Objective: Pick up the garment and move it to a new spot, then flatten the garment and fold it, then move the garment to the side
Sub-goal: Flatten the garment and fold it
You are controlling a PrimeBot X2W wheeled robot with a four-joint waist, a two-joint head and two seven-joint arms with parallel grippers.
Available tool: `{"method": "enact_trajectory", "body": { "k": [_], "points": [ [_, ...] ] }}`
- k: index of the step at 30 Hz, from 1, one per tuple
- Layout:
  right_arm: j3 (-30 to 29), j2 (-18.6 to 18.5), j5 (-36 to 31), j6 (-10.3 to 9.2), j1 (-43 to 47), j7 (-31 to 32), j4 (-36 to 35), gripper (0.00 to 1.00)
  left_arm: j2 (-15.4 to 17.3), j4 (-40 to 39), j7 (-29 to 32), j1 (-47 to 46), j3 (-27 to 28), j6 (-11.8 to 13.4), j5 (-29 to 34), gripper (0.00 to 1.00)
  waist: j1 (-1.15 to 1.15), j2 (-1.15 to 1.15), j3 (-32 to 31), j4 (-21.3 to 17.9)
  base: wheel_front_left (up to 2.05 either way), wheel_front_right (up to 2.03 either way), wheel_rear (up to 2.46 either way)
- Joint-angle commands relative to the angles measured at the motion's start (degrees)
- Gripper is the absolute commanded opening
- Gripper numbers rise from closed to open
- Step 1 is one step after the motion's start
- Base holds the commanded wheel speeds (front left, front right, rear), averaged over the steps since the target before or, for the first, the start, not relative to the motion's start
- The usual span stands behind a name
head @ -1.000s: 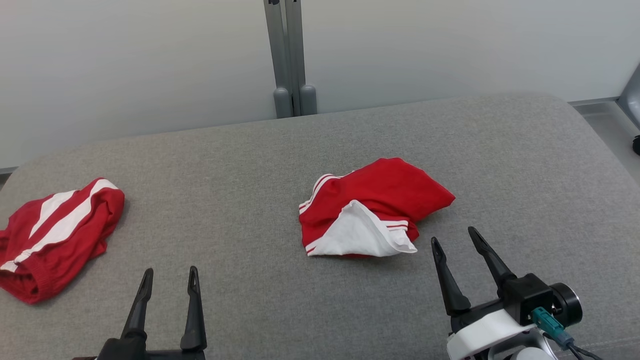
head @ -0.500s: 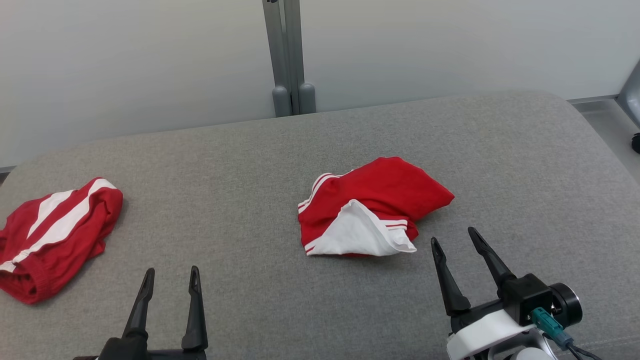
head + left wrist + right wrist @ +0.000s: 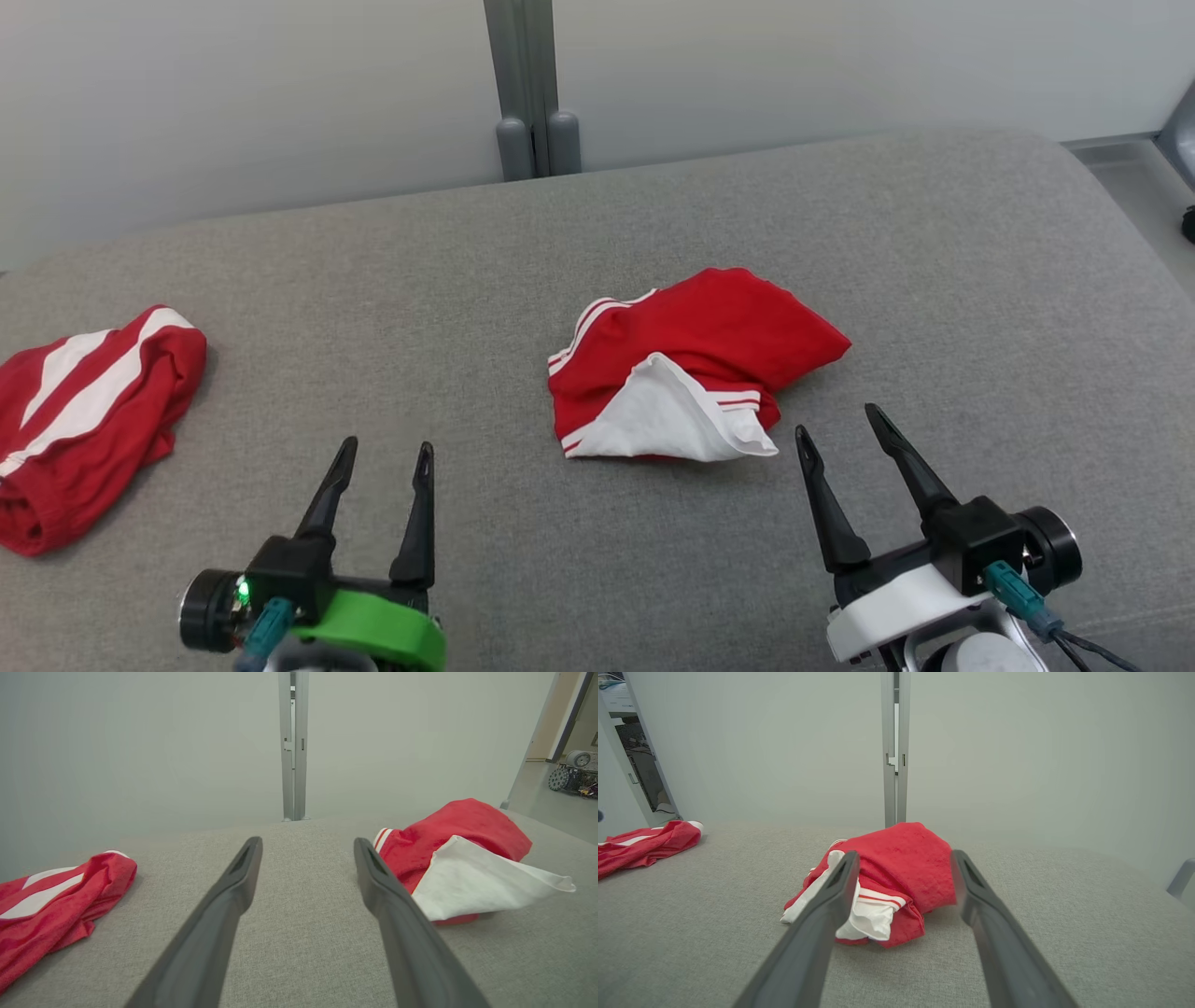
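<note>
The garment (image 3: 627, 353) will fall open into a long hanging length when I raise its striped edge, because loose red folds (image 3: 745, 319) bulge out behind the white panel.
A crumpled red garment (image 3: 709, 345) with white stripes and a white panel turned out lies in the middle of the grey padded surface (image 3: 523, 560). It shows right of my left fingers in the left wrist view (image 3: 448, 830) and just beyond my right fingers in the right wrist view (image 3: 906, 868). My right gripper (image 3: 836, 420) stands open, close to the garment's right front corner and apart from it (image 3: 904, 854). My left gripper (image 3: 387, 444) is open over bare fabric, left of the garment (image 3: 307, 841). Nothing is held.
A second red garment with a broad white stripe (image 3: 84, 420) lies bunched at the surface's left edge (image 3: 56, 900). A grey metal post (image 3: 527, 93) stands against the pale wall behind. The surface rounds off at the right, with floor (image 3: 1134, 196) beyond.
The head camera has tipped down a little, so the whole scene sits higher. My left gripper has come forward and to the right, its green wrist now in view. Both garments lie as before.
</note>
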Motion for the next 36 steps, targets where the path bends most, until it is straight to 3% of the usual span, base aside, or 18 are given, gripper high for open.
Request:
{"method": "enact_trajectory", "body": {
  "k": [1,8,18,24,36],
  "points": [
    [-0.2,-0.2,-0.5,-0.10,-0.7,0.0,-0.2,1.00,0.1,1.7,0.0,-1.9,-0.5,-0.4,-0.5,1.00,0.00,0.00,1.5,-1.0,0.00,0.00,0.00],
    [-1.0,-0.1,-2.0,-0.10,-2.4,0.0,-1.1,1.00,0.1,14.6,0.0,-14.0,-5.5,-1.9,-2.7,1.00,0.00,0.00,6.8,-3.0,0.00,0.00,0.00],
    [-1.9,-0.1,-3.2,-0.10,-7.0,0.0,-2.8,1.00,0.2,32.9,0.0,-31.2,-14.2,-2.0,-7.9,1.00,0.00,0.00,14.6,-4.4,0.00,0.00,0.00],
    [-1.4,-0.1,-2.4,-0.10,-9.6,0.0,-3.8,1.00,0.2,42.0,0.1,-37.8,-14.7,-1.9,-9.5,1.00,0.00,0.00,18.6,-6.0,0.00,0.00,0.00],
    [-3.5,-0.1,-1.7,-0.10,-10.7,0.0,-5.0,1.00,0.1,44.1,0.1,-40.8,-18.8,-2.0,-14.6,1.00,0.00,0.00,20.8,-7.2,0.00,0.00,0.00]
  ]
}}
